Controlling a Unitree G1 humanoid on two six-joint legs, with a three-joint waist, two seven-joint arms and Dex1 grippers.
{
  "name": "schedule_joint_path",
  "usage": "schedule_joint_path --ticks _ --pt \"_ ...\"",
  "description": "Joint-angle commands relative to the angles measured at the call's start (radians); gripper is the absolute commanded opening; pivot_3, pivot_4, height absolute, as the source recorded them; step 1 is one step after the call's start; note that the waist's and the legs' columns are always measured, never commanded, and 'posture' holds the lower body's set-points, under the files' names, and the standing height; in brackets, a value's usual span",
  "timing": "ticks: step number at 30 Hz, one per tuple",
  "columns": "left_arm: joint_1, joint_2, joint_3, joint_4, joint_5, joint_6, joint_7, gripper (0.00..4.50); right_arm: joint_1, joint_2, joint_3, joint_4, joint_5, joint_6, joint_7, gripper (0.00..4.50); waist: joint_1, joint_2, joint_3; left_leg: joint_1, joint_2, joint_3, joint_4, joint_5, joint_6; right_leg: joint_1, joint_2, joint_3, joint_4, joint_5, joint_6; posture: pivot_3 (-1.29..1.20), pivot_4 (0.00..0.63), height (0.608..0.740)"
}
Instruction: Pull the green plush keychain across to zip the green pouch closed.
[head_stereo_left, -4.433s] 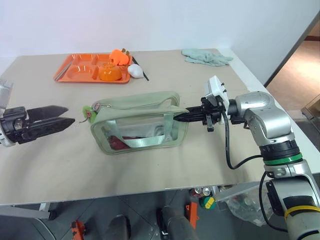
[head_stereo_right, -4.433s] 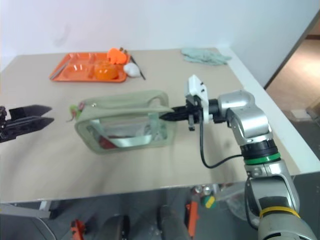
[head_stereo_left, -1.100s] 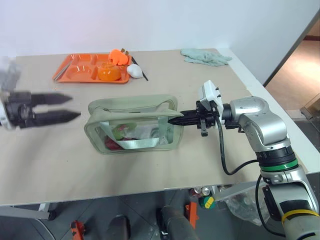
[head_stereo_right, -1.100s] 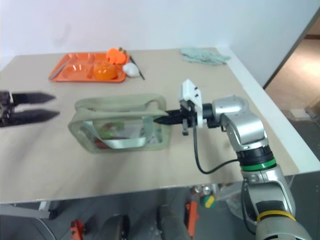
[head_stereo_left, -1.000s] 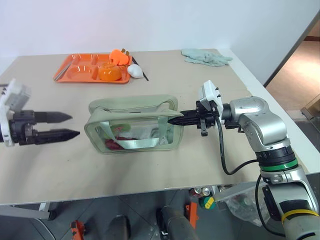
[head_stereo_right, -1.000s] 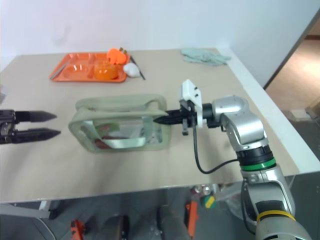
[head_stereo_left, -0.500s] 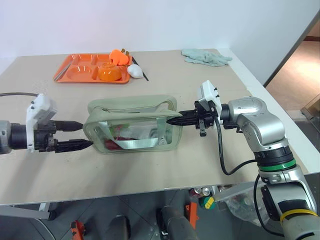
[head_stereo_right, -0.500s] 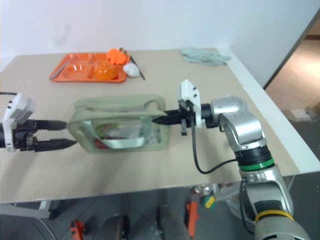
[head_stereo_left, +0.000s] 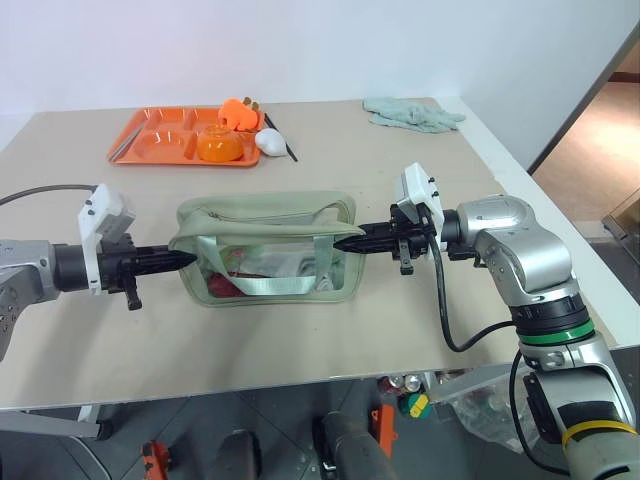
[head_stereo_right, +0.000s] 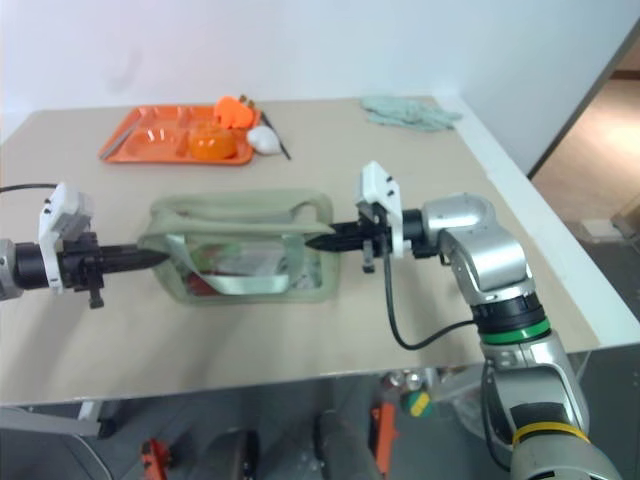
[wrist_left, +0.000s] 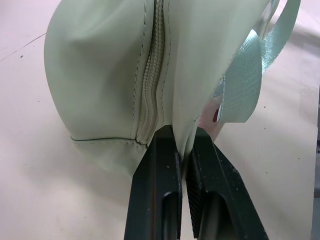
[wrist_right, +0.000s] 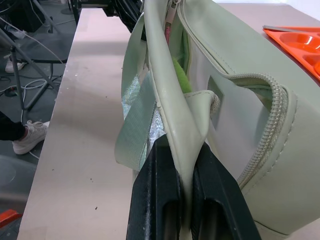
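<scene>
I should open my right gripper, which is pinching the pouch's rim (wrist_right: 179, 122), and reach in with it for the green plush keychain (wrist_right: 182, 77) while my left gripper holds the pouch.
The green pouch (head_stereo_left: 265, 214) stands upright mid-table, clear window facing me, pale strap (head_stereo_left: 262, 285) across it. My left gripper (head_stereo_left: 188, 258) is at its left end; in the left wrist view it (wrist_left: 183, 146) is shut on the fabric beside the zip (wrist_left: 151, 90). At the pouch's right end my right gripper (head_stereo_left: 342, 243) is shut on the rim (wrist_right: 176, 125) of the pouch's mouth, where the zip gapes. In the right wrist view a lime-green fuzzy bit, the green plush keychain (wrist_right: 181, 75), hangs inside the mouth.
An orange tray (head_stereo_left: 160, 146) with an orange bowl (head_stereo_left: 219, 147) and a white object (head_stereo_left: 270, 141) stands at the back left. A pale mint glove (head_stereo_left: 412, 113) lies at the back right. The table's right edge (head_stereo_left: 520, 170) runs close to my right arm.
My left gripper has come in from the left to the pouch's left end and shut on its fabric. The right gripper and the pouch have stayed put.
</scene>
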Motion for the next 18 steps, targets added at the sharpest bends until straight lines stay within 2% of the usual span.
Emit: schedule_joint_path --ticks 1,7,8,14,15,18 --pt "-0.003 0.006 0.027 -0.035 -0.014 0.000 0.014 0.03 -0.011 -0.007 -0.033 -0.038 0.023 -0.006 0.002 0.00 0.000 0.000 0.000 0.000 0.000 0.000 0.000 0.000 0.000 0.000 0.000 0.000 0.000 0.000 0.000 0.00 0.150 0.740" --pt "0.002 0.006 0.018 -0.047 -0.008 -0.007 0.024 0.03 -0.022 -0.003 -0.064 -0.005 0.034 0.006 -0.022 0.00 0.000 0.000 0.000 0.000 0.000 0.000 0.000 0.000 0.000 0.000 0.000 0.000 0.000 0.000 0.000 0.00 0.150 0.740" --pt "0.001 0.006 0.018 -0.047 -0.008 -0.007 0.025 0.00 -0.033 0.000 -0.075 0.009 0.040 0.020 -0.035 0.75 0.000 0.000 0.000 0.000 0.000 0.000 0.000 0.000 0.000 0.000 0.000 0.000 0.000 0.000 0.000 0.00 0.150 0.740" --pt "-0.001 0.001 0.006 -0.050 -0.004 -0.012 0.036 0.00 -0.021 -0.067 -0.144 -0.008 0.094 0.089 -0.024 2.87 0.002 0.000 0.000 0.000 0.000 0.000 0.000 0.000 0.000 0.000 0.000 0.000 0.000 0.000 0.000 0.00 0.150 0.740" --pt "-0.002 0.000 0.004 -0.050 -0.004 -0.013 0.037 0.00 -0.012 -0.084 -0.155 -0.018 0.105 0.099 -0.016 3.07 0.002 0.000 0.000 0.000 -0.001 0.000 0.000 0.000 0.000 0.000 0.000 0.000 0.000 0.000 0.000 0.00 0.150 0.740" --pt "-0.005 -0.001 0.000 -0.050 -0.005 -0.014 0.036 0.00 0.009 -0.139 -0.208 -0.040 0.152 0.131 0.006 4.12 0.002 0.000 0.000 0.000 -0.001 0.000 0.000 0.000 0.000 0.000 -0.001 0.000 0.000 0.000 0.000 0.00 0.150 0.740"
